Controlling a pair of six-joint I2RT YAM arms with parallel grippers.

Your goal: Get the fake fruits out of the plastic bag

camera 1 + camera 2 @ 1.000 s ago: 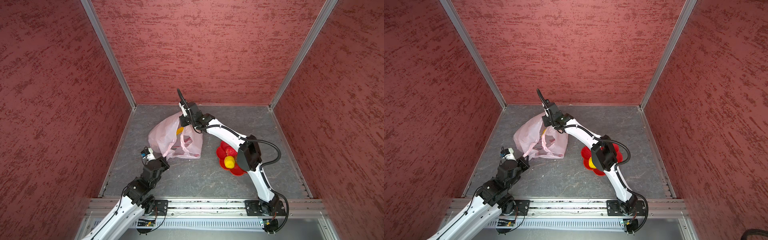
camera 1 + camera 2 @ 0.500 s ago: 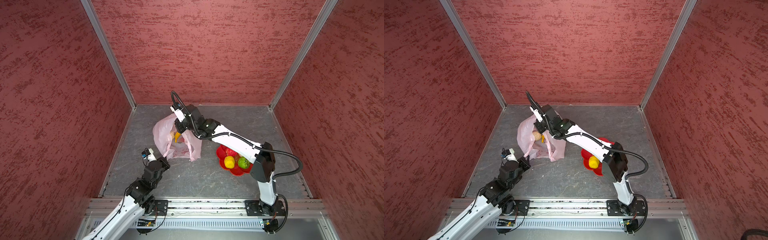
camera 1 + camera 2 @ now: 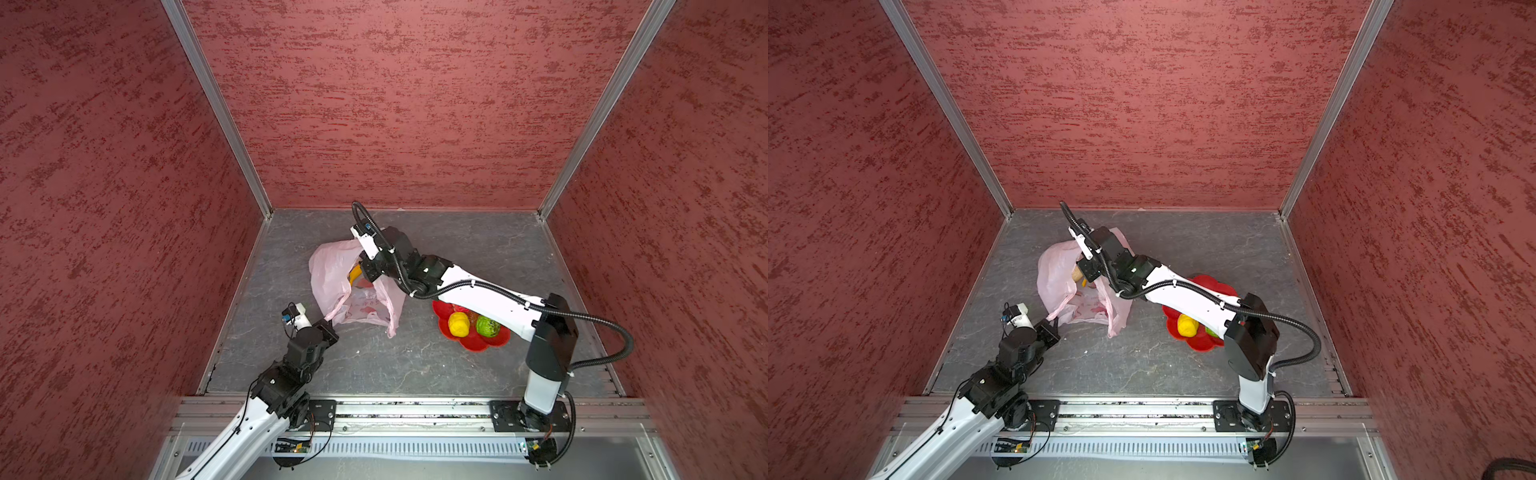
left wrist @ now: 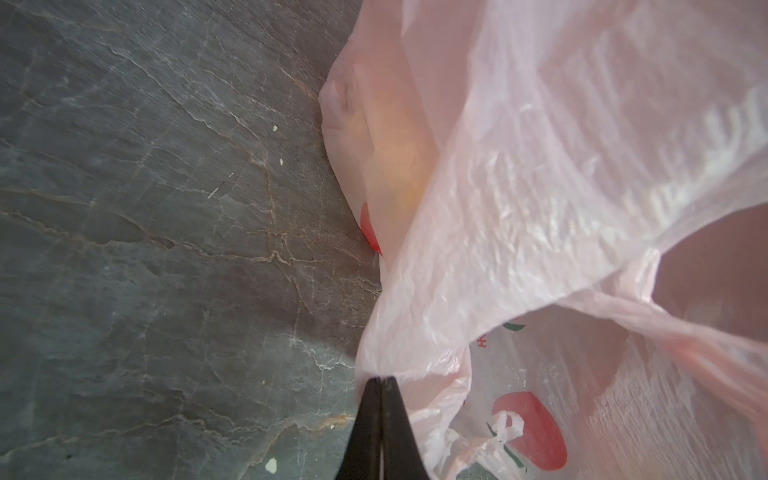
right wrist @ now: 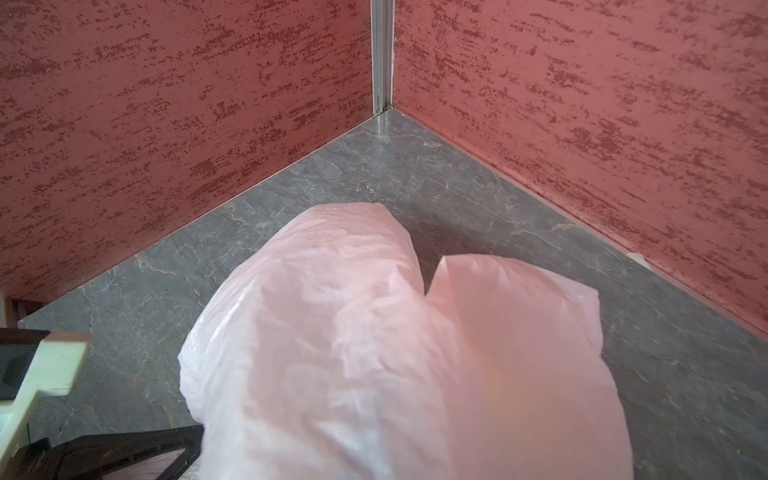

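The bag's near corner (image 3: 334, 317) is in my left gripper. My right gripper goes on spreading the film until the bag's opening (image 3: 368, 291) is open over the banana, and then lets go.
The pale-pink plastic bag (image 3: 332, 274) lies at the middle left of the floor in both top views. My left gripper (image 4: 380, 380) is shut on a bunched edge of its film at the near left corner (image 3: 329, 321). Over the bag's mouth my right gripper (image 3: 365, 272) is shut with film draped across it, and the plastic bag (image 5: 374, 353) hides its fingertips in the right wrist view. Inside the mouth show a yellow banana (image 3: 354, 274) and a beige fruit (image 3: 1077, 274). A yellow fruit (image 3: 458, 324) and a green one (image 3: 487, 326) rest on the red plate (image 3: 473, 345).
The red flower-shaped plate (image 3: 1200, 343) sits right of the bag, partly under my right forearm (image 3: 490, 299). Red textured walls close in the grey stone floor (image 3: 415, 365) on three sides. A metal rail (image 3: 415, 409) runs along the near edge.
My right arm has drawn toward the front, its elbow swinging right, uncovering the fruits on the plate. The bag is pulled narrower and taller under it. The left gripper keeps its hold and place.
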